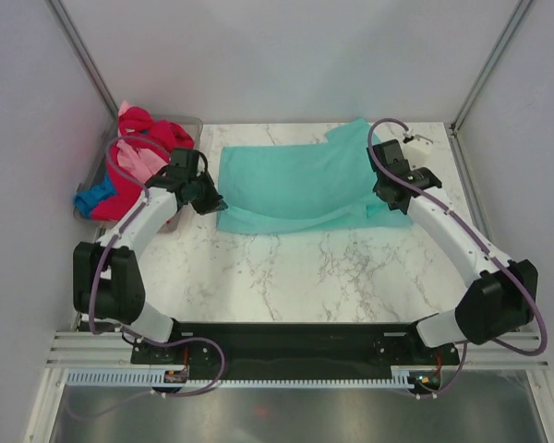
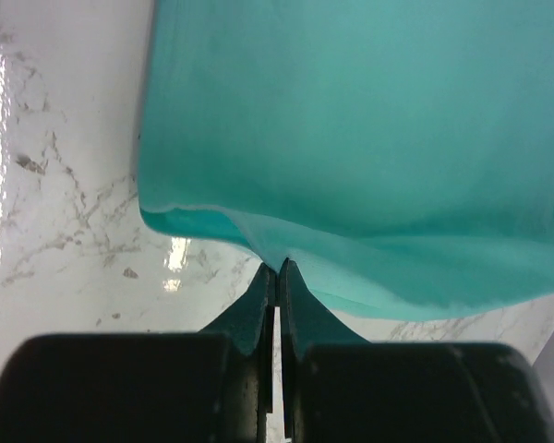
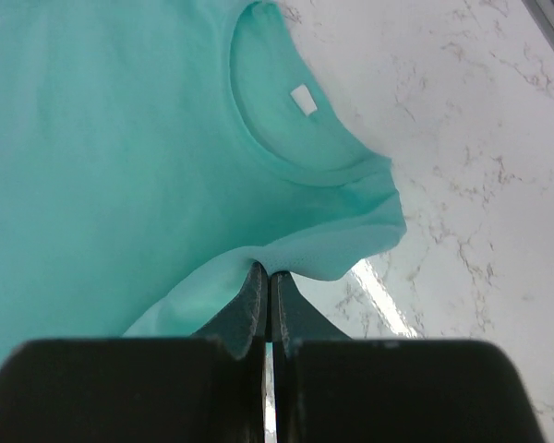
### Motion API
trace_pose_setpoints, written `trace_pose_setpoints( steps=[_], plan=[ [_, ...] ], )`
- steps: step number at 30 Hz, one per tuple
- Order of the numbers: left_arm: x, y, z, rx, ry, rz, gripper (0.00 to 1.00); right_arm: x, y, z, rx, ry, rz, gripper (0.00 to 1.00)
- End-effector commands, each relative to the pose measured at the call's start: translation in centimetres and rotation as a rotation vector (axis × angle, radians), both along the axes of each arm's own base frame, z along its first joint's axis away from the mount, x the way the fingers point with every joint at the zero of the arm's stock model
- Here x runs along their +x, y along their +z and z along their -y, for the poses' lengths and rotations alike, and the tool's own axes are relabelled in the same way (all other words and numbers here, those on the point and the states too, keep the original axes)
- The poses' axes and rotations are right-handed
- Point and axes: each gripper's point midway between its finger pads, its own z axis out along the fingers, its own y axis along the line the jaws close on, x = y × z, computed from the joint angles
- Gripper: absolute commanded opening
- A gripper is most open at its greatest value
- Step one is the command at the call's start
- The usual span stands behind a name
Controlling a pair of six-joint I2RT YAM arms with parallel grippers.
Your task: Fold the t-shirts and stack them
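Observation:
The teal t-shirt's near edge is spanned by both grippers over its flat body, so my right gripper should keep bringing that edge down until it lies there, then let go.
A teal t-shirt lies spread across the back middle of the marble table. My left gripper is shut on its left near edge; in the left wrist view the teal cloth runs into the closed gripper. My right gripper is shut on its right near edge by the neck; the right wrist view shows the collar with a white label and cloth pinched in the gripper. Red, pink and blue tees sit heaped at the back left.
A grey translucent tub holds the heaped tees at the back left corner. White walls with metal posts close in the back and sides. Bare marble table lies between the teal shirt and the arm bases.

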Motion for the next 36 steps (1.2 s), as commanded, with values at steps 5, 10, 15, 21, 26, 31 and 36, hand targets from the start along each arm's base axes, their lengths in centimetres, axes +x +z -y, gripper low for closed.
trace_pose_setpoints(
  steps=[5,10,15,21,26,31,36],
  plan=[
    [4.7,-1.7,-1.3,0.053,-0.005,-0.063,0.02,5.7,0.4,-0.6,-0.016,0.072,0.026,0.00],
    [6.6,-2.8,-2.6,0.079,0.020,-0.102,0.02,8.1,-0.7,-0.3,-0.002,0.069,0.005,0.00],
    [8.3,-4.9,-2.1,0.061,-0.004,-0.160,0.02,10.5,-3.4,0.3,0.001,0.053,-0.053,0.00],
    [10.9,-6.6,-1.9,0.056,-0.016,-0.230,0.10,15.0,-5.8,0.6,0.023,0.050,-0.078,0.07],
    [14.9,-2.2,-2.3,0.060,-0.004,-0.149,0.35,19.9,-6.1,1.9,0.071,0.071,-0.114,0.69],
    [14.8,4.4,-2.4,0.060,-0.023,-0.053,0.48,19.6,0.4,4.4,0.065,0.047,-0.021,0.75],
    [9.5,5.3,-3.3,0.082,-0.012,-0.050,0.51,11.8,-0.5,4.7,0.175,0.089,0.010,0.79]
  ],
)
